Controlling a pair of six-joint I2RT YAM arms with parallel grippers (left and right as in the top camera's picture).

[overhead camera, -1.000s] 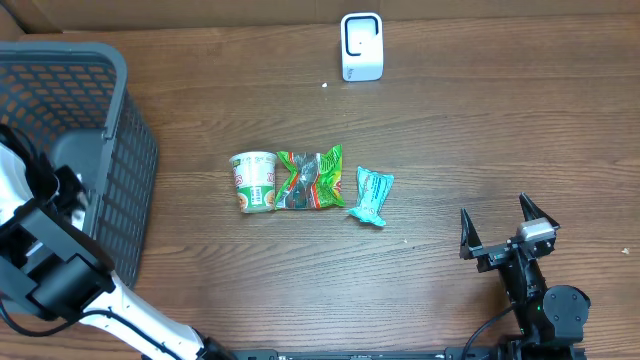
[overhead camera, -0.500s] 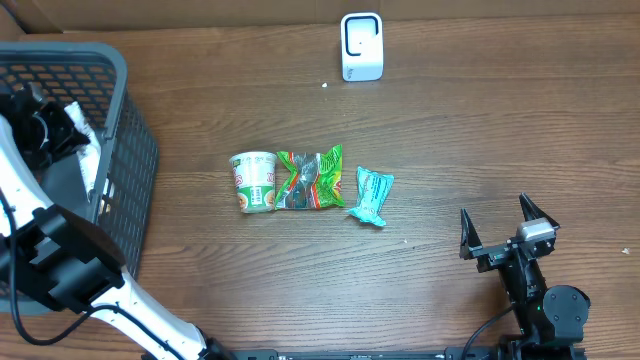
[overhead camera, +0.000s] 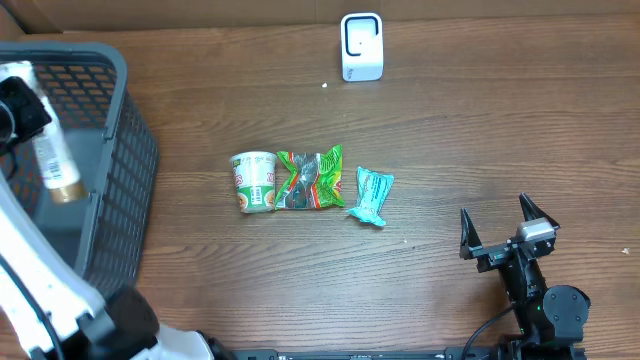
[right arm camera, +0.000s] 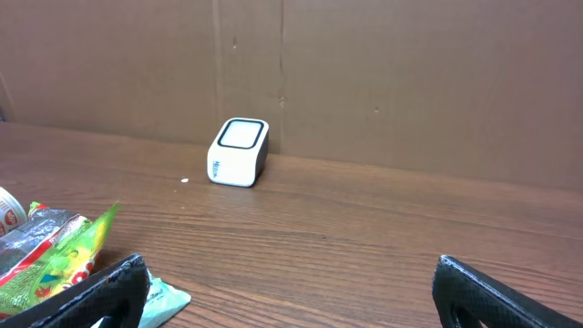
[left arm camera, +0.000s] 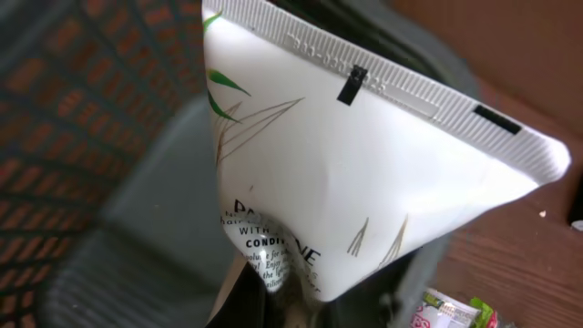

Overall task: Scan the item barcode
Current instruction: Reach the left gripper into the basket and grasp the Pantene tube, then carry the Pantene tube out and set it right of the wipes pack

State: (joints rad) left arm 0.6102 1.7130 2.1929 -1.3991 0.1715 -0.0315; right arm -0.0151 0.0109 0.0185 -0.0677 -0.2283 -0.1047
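Note:
My left gripper should keep carrying the white conditioner tube point(overhead camera: 55, 158) until the tube lies in the space point(overhead camera: 428, 182) past the teal packet, because it is holding the tube and that space is open.
A white conditioner tube point(overhead camera: 48, 140) with a gold cap hangs over the grey basket point(overhead camera: 125, 190) at the far left, and my left gripper point(overhead camera: 26, 106) is shut on it. In the left wrist view the tube point(left arm camera: 364, 173) fills the frame, crimped end toward the camera, pinched at its printed lower part by the gripper point(left arm camera: 282, 293). The white barcode scanner point(overhead camera: 361, 46) stands at the back of the table, also seen as a small box point(right arm camera: 239, 152) in the right wrist view. My right gripper point(overhead camera: 507, 230) rests open near the front right, nothing between its fingers point(right arm camera: 100, 296).
A cup of noodles point(overhead camera: 254, 182), a green snack packet point(overhead camera: 310, 178) and a teal packet point(overhead camera: 371, 195) lie in a row mid-table. Brown cardboard walls stand behind the scanner. The basket's mesh wall rises beside the left arm.
My left arm has risen from inside the basket with the white tube in its grip; the tube now shows in full above the basket. The right arm has not moved.

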